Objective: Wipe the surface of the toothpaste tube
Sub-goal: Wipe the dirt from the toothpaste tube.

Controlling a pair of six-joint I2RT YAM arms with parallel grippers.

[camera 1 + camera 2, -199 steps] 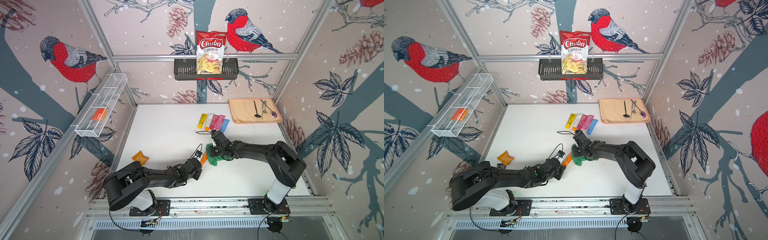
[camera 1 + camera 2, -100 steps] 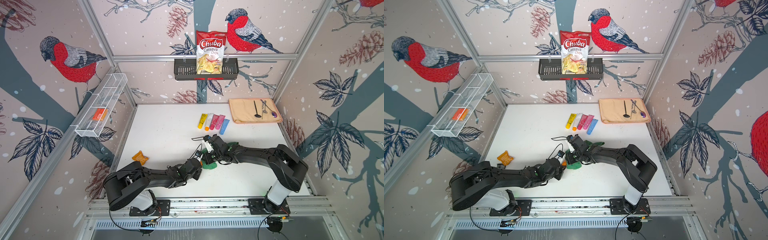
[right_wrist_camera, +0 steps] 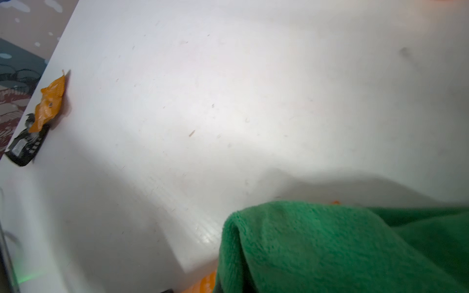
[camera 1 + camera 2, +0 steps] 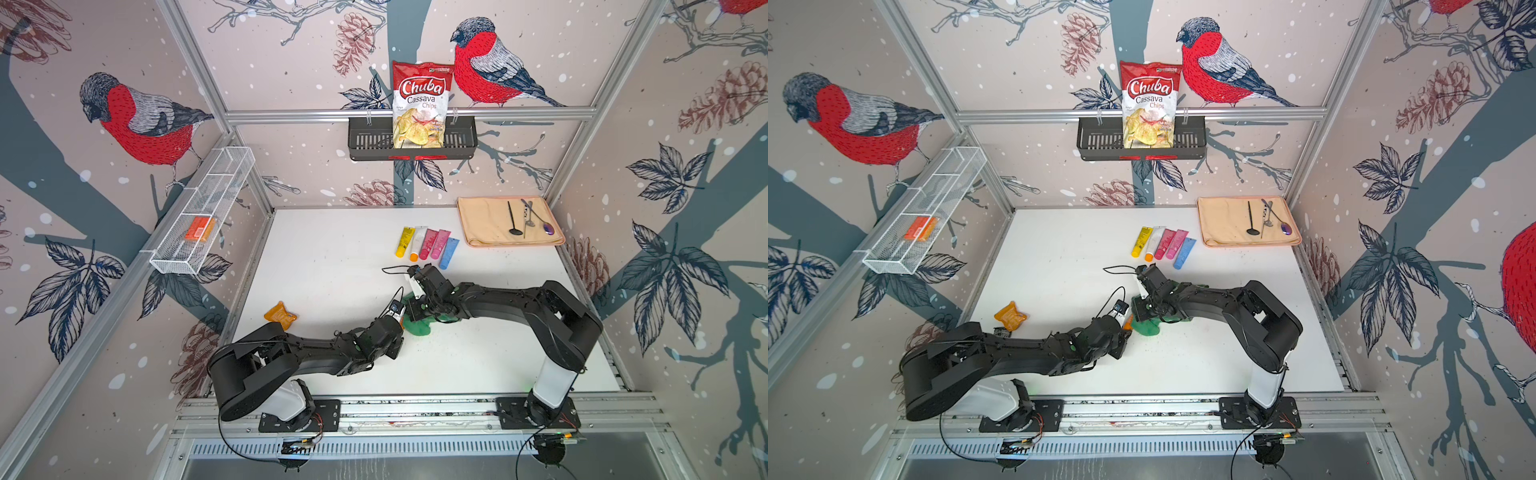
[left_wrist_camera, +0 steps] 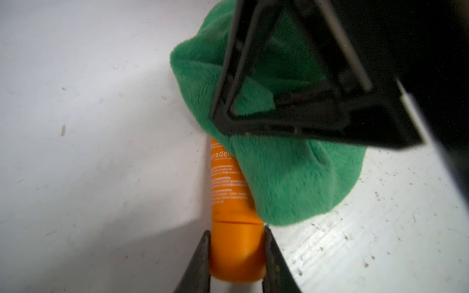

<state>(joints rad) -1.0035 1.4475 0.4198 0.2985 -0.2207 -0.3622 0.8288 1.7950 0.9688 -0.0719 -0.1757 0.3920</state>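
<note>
The robot's right gripper should wipe back along the toothpaste tube toward its far end, because the green cloth is close to the cap in the robot's left gripper (image 5: 237, 251).
An orange toothpaste tube (image 5: 225, 192) lies on the white table (image 5: 88, 152). My left gripper (image 5: 237, 230) is shut on the tube's orange cap. A green cloth (image 5: 291, 182) is draped over the far part of the tube. My right gripper (image 4: 415, 309) presses down on the cloth and is shut on it; its black finger frame (image 5: 279, 111) shows in the left wrist view. In both top views the cloth (image 4: 1148, 326) sits between the two grippers, and only a sliver of the tube (image 4: 1128, 323) shows by my left gripper (image 4: 1124, 321). The cloth (image 3: 342, 248) hides the right jaws in the right wrist view.
Several coloured tubes (image 4: 428, 245) lie in a row farther back. A beige mat (image 4: 486, 232) with utensils sits at the back right. An orange wrapper (image 4: 281, 313) lies near the left edge. A wire shelf (image 4: 199, 220) and a black basket (image 4: 365, 137) hang on the walls.
My right gripper has dragged the green cloth along the tube toward my left gripper. The left gripper has kept its hold and barely moved.
</note>
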